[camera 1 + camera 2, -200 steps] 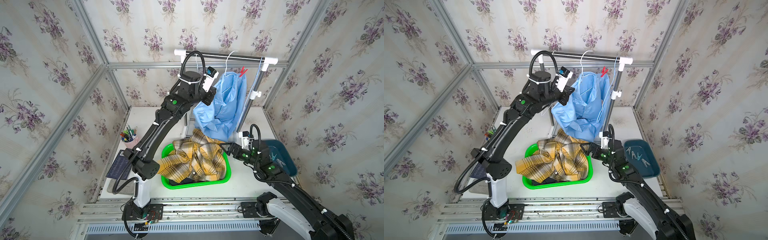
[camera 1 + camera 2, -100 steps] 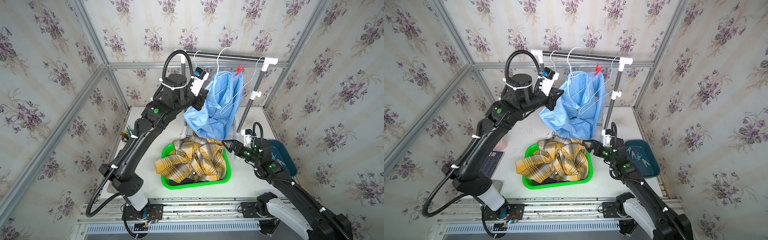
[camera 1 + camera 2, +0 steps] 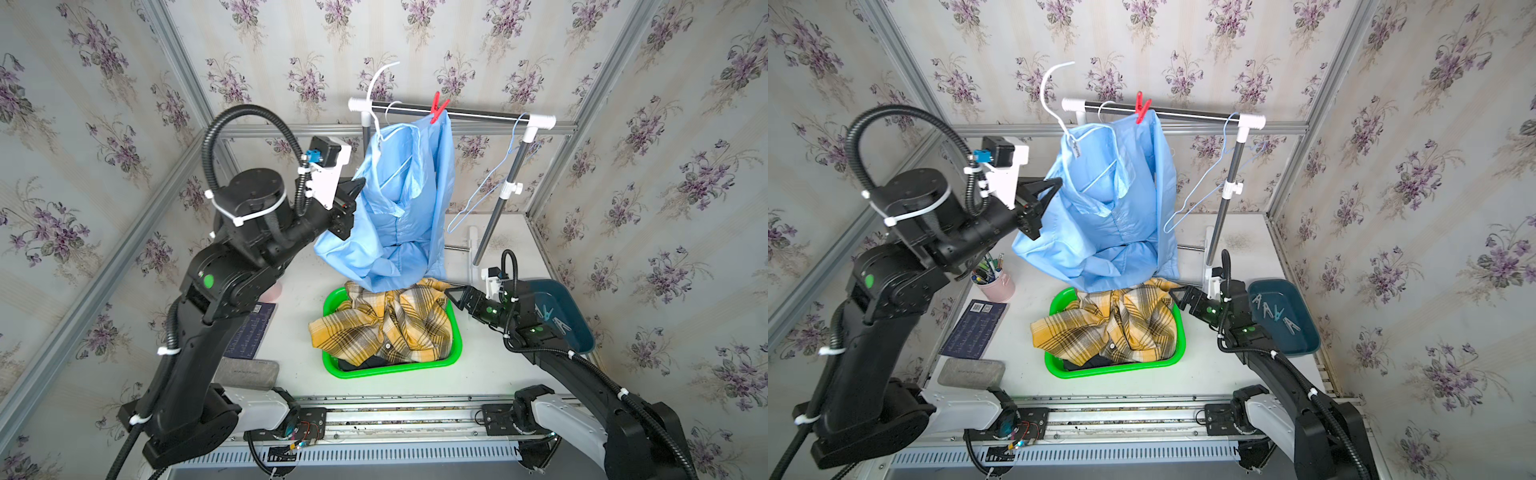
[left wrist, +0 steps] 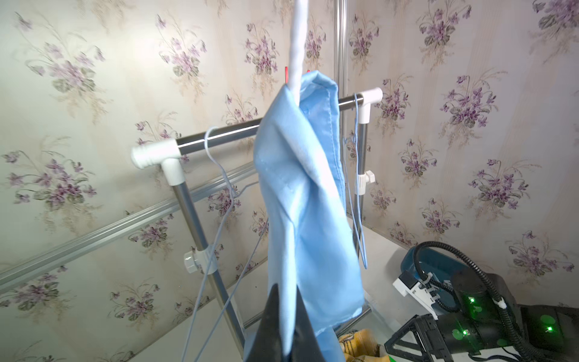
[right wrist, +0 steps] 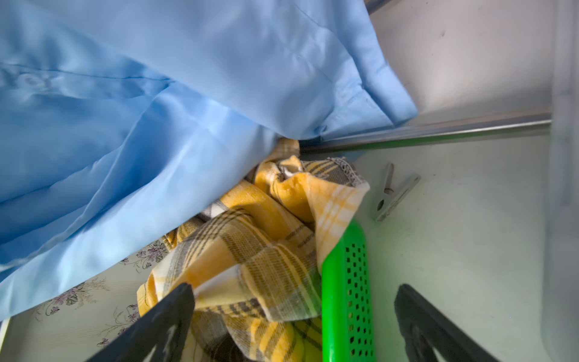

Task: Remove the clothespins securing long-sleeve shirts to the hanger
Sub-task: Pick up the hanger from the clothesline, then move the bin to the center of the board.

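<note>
I should lower the blue shirt, red clothespin still on, over the green basket (image 3: 390, 329) with my left gripper, since the white hanger's hook (image 3: 384, 72) is clear above the rail.
A light blue shirt (image 3: 399, 224) (image 3: 1108, 220) hangs from my left gripper, clear of the rail, one corner pinned to its hanger by a red clothespin (image 3: 436, 109) (image 3: 1142, 107). Its white hanger (image 3: 380, 83) (image 4: 297, 47) tilts with the hook above the rail's left end. My left gripper (image 3: 357, 189) (image 3: 1054, 185) (image 4: 286, 313) is shut on the blue shirt's edge. A yellow plaid shirt (image 3: 386, 324) (image 5: 250, 250) fills the green basket (image 3: 395, 368). My right gripper (image 3: 455, 295) (image 3: 1177, 293) (image 5: 293, 316) stands open at the basket's right rim. A grey clothespin (image 5: 391, 194) lies on the table.
A dark blue tray (image 3: 1308, 345) at the right holds several clothespins (image 3: 1277, 311). A blue wire hanger (image 3: 486, 191) dangles from the rack rail (image 3: 478, 114). At the left are a pink pen cup (image 3: 994, 282), a dark booklet (image 3: 976, 328) and a grey case (image 3: 971, 372).
My left arm has drawn back to the left with the blue shirt in its grip, and the white hanger's hook has risen off the rail. The right arm has barely moved.
</note>
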